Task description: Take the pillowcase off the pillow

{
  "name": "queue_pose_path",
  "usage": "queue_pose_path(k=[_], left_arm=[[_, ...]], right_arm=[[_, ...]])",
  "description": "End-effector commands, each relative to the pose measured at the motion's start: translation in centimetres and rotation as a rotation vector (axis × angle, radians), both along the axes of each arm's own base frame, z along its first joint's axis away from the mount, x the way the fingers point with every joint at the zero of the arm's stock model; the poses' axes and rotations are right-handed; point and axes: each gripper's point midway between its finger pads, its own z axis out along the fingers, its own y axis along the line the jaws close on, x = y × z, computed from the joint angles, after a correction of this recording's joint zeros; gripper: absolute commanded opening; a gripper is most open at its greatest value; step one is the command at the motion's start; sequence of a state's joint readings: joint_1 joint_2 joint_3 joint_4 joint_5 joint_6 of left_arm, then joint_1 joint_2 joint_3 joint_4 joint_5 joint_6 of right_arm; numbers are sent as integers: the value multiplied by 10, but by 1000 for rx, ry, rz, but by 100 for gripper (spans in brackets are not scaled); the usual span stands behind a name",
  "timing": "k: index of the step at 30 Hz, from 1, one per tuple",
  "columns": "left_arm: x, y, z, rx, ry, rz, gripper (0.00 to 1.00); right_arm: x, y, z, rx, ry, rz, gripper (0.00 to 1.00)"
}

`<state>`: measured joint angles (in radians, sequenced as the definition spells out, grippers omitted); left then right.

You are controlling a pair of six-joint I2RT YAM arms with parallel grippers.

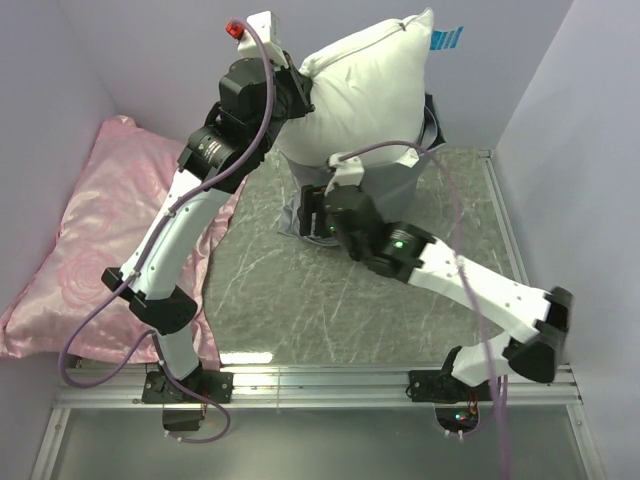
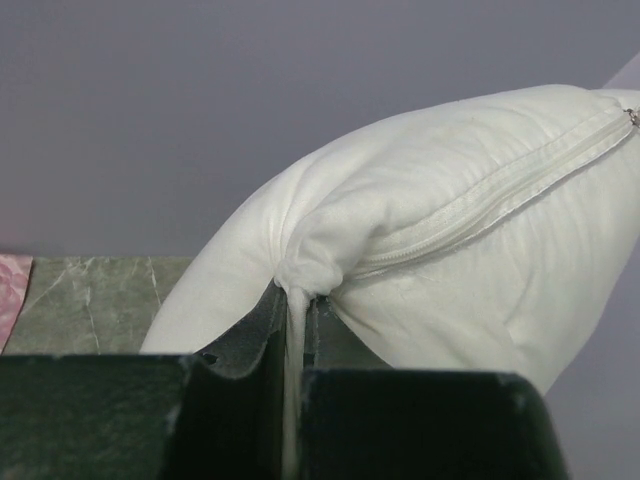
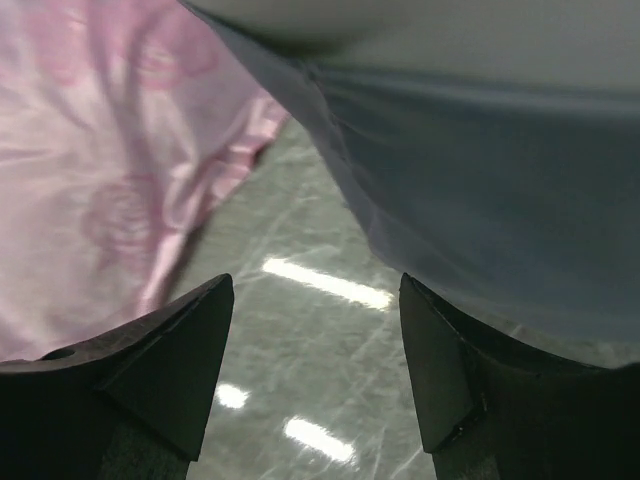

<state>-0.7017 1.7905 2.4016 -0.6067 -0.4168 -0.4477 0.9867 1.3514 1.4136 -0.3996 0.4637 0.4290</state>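
Observation:
My right gripper should move across, because the pillowcase is still high on the pillow's side away [image 1: 426, 128] from my left gripper. My right gripper should then grab the pillowcase's edge there [image 1: 433, 112].
The white pillow [image 1: 370, 85] stands upright at the back of the table, a blue tag [image 1: 447, 38] at its top corner. The silver-grey pillowcase [image 1: 400, 190] covers only its lower part and bunches on the table. My left gripper [image 1: 300, 95] is shut on the pillow's upper left corner; in the left wrist view a pinch of white pillow [image 2: 450, 220] fabric sits between the closed jaws of the left gripper [image 2: 297, 300]. My right gripper [image 1: 312, 215] is low by the pillowcase's left side. In the right wrist view the right gripper [image 3: 316, 285] is open and empty, the pillowcase [image 3: 480, 180] just above and right.
A large pink rose-patterned pillow [image 1: 100, 240] lies along the left wall, also showing as pink pillow [image 3: 110, 170] in the right wrist view. The green marbled table [image 1: 300, 290] is walled at the back and on both sides.

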Motion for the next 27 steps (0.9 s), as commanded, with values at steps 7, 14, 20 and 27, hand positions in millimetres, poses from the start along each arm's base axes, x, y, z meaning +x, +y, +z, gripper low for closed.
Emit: queue_pose_path(k=[7, 14, 20, 27], left_arm=[[-27, 30, 58, -86, -121, 31, 0], [-34, 40, 83, -108, -190, 48, 0], [-35, 46, 89, -112, -212, 64, 0], [-35, 46, 96, -117, -235, 65, 0]], right_arm=[[46, -17, -5, -4, -101, -329, 34], [45, -14, -38, -68, -89, -318, 1], [31, -13, -64, -48, -73, -254, 11], [19, -32, 3, 34, -187, -240, 40]])
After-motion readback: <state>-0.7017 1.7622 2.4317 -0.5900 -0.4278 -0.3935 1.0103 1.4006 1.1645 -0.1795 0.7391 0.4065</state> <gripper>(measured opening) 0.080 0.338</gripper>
